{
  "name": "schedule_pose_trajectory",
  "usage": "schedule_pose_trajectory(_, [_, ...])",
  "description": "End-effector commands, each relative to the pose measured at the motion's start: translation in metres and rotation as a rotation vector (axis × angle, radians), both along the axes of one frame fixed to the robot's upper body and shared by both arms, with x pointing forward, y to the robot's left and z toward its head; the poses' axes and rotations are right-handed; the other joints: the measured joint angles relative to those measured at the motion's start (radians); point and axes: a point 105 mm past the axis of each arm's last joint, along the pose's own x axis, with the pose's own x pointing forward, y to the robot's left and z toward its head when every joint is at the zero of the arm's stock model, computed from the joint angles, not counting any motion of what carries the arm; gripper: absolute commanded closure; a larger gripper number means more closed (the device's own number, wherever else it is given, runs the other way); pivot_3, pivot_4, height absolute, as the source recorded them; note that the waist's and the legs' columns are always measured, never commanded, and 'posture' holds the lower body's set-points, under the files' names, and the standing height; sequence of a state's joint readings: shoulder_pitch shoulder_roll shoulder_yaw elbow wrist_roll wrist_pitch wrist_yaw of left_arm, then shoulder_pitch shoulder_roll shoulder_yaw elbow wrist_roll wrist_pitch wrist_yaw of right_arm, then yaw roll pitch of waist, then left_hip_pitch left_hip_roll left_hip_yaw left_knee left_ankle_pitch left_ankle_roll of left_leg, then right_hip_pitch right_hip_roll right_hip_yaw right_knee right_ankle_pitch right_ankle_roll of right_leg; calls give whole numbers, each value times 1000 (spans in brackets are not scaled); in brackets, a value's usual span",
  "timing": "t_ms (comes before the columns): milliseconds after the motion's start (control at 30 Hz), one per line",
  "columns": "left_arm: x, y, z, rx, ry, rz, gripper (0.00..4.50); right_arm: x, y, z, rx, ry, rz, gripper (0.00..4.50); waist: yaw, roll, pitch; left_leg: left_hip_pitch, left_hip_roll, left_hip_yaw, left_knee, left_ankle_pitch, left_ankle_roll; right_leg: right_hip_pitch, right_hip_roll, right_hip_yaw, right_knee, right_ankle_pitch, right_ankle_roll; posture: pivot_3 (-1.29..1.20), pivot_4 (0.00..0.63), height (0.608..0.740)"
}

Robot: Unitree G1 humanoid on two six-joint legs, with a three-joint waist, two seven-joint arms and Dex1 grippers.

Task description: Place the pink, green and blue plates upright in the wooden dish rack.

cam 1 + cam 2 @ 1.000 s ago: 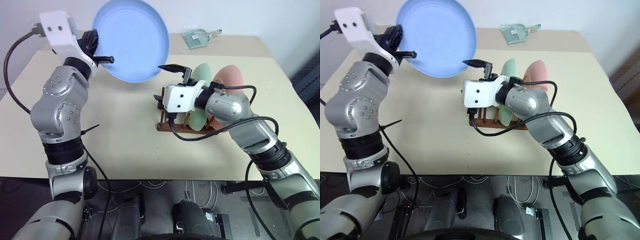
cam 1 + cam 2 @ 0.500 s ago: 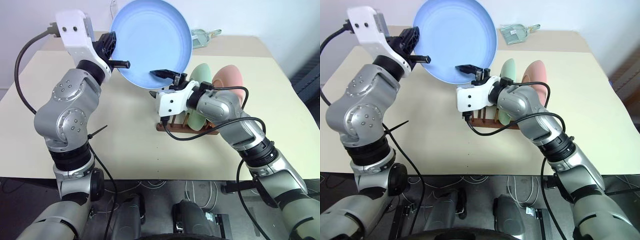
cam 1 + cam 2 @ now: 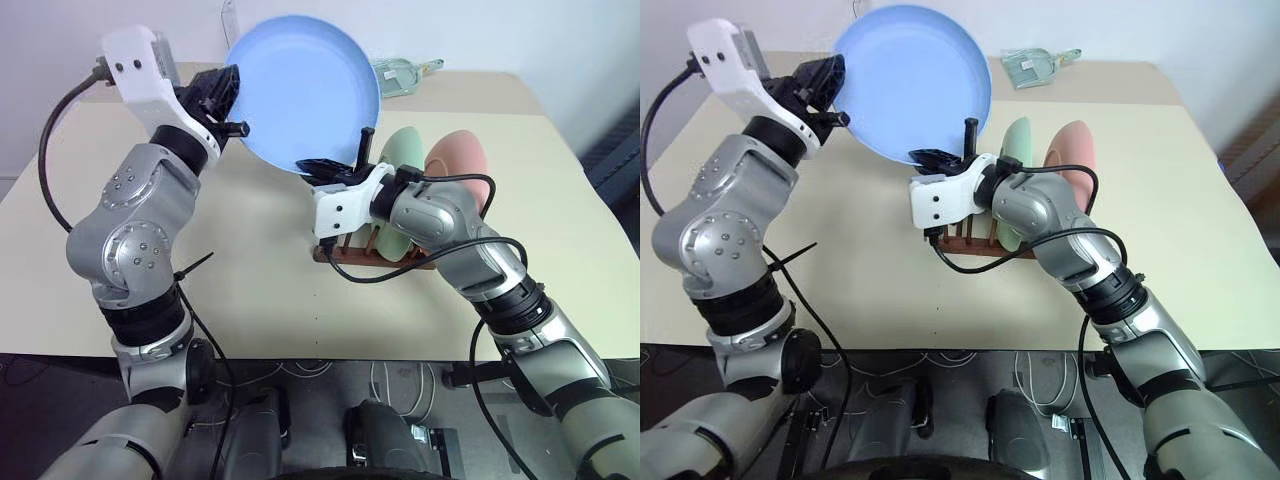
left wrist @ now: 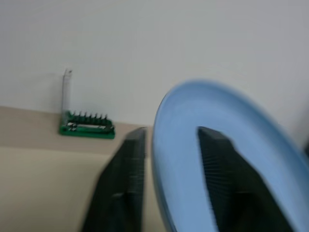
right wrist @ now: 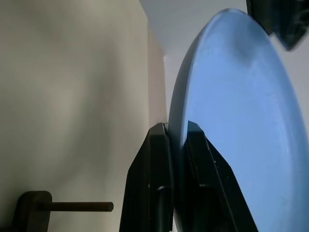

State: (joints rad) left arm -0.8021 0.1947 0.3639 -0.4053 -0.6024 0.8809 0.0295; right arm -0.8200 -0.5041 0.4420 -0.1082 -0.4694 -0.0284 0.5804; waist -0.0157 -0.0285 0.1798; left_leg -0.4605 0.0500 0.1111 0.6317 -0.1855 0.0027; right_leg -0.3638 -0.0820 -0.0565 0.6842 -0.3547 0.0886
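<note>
The blue plate's side (image 3: 308, 92) is across the slots of the wooden dish rack. My right gripper needs to turn the blue plate parallel to the green plate (image 3: 404, 150) before it lowers the blue plate in.
The blue plate (image 3: 305, 85) hangs tilted in the air above the table's left middle. My right gripper (image 3: 320, 166) is shut on its lower rim, and the right wrist view shows both fingers (image 5: 157, 159) pinching that rim. At the plate's left rim my left gripper (image 3: 232, 106) stands open, its fingers (image 4: 126, 183) straddling the rim with a gap. The green plate (image 3: 406, 148) and the pink plate (image 3: 462, 156) stand upright in the wooden dish rack (image 3: 345, 255), just behind my right forearm.
A pale green dustpan-like item (image 3: 400, 72) lies at the cream table's (image 3: 250, 280) far edge. A small green board (image 4: 87, 128) sits by the wall. Black cables loop off both arms. Bare tabletop lies left of and in front of the rack.
The blue plate has shifted right, toward the rack. My right gripper has closed on its lower rim, and my left gripper's fingers have opened off the left rim.
</note>
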Motion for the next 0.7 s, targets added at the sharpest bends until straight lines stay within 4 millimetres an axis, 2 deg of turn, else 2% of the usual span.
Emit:
schedule_pose_trajectory(33, [-11,20,30,-112,-138,37,1052,-3,-2,15,35,-48,3,4500,-1,0,0,0,0,0,0,0,0,0,0,0,0,0,0,0,150,732])
schedule_pose_trajectory(100, [-11,36,35,-170,-161,94,56,-3,-2,16,39,-53,8,4500,-1,0,0,0,0,0,0,0,-1,0,0,0,0,0,0,0,150,732])
schedule_pose_trajectory(167, [-9,61,37,-213,-171,193,56,-4,0,19,60,-48,23,4500,0,0,0,0,0,0,0,0,-1,0,0,0,0,0,0,0,150,732])
schedule_pose_trajectory(267, [-5,85,33,-170,-162,288,56,-7,3,30,128,-31,46,4500,-2,0,0,1,0,0,0,0,-1,0,1,0,0,0,0,0,150,732])
schedule_pose_trajectory(400, [3,120,6,-5,-80,400,56,-17,9,53,302,34,121,4500,-4,0,0,1,0,0,-1,0,-1,0,1,0,0,0,0,0,150,732])
schedule_pose_trajectory(533, [10,126,-40,150,34,367,56,-31,7,80,534,160,211,4500,2,0,0,1,0,0,-1,1,-1,0,1,0,0,0,0,0,150,732])
schedule_pose_trajectory(667, [15,122,-66,218,80,334,56,-43,4,93,656,258,277,4500,6,0,0,0,0,0,-1,0,-1,0,0,-1,0,0,0,0,150,732])
schedule_pose_trajectory(700, [16,118,-79,239,102,319,56,-49,0,100,749,327,315,4500,4,0,0,0,0,0,-1,0,-1,0,0,-1,0,0,0,0,150,732])
